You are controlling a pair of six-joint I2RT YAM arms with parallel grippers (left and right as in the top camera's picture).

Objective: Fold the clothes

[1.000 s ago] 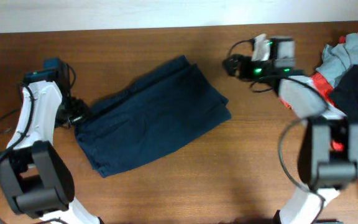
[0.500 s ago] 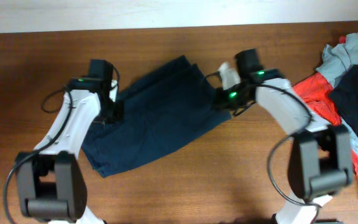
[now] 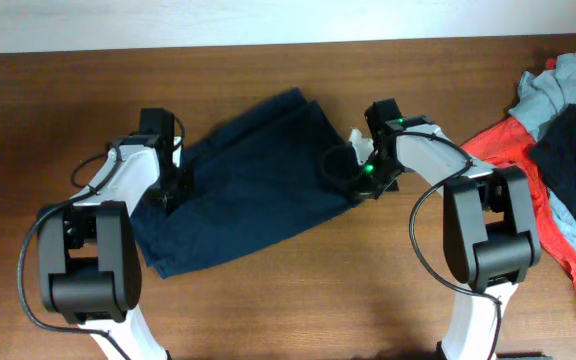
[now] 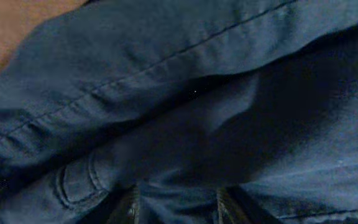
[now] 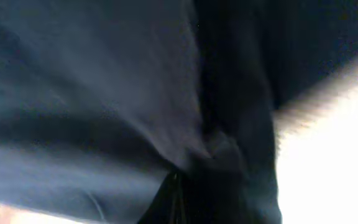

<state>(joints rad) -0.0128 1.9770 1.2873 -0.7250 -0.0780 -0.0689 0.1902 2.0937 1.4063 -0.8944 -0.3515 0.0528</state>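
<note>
I should open my right gripper and lift it clear before my left gripper turns the shorts (image 3: 151, 232), because the dark navy shorts lie at a slant and my right gripper is pinching their hem (image 3: 348, 208).
The dark navy shorts (image 3: 253, 190) lie spread at a slant on the wooden table, and they fill the left wrist view (image 4: 197, 93) and the right wrist view (image 5: 104, 93). My left gripper (image 3: 173, 188) is down on their left edge. Its two fingers (image 4: 133, 208) stand partly apart, with wrinkled cloth lying in the gap of the gripper (image 4: 178, 208). My right gripper (image 3: 356, 178) is at the shorts' right edge. In its blurred wrist view the gripper (image 5: 174, 199) is shut, with a fold of the cloth pinched.
A heap of other clothes (image 3: 558, 150), red, light grey and dark, lies at the table's right edge. Bare wood (image 3: 298, 300) runs along the front of the table and behind the shorts.
Both arms have swung in from the table's outer parts onto the two ends of the shorts. The right gripper has closed on the cloth at the right edge.
</note>
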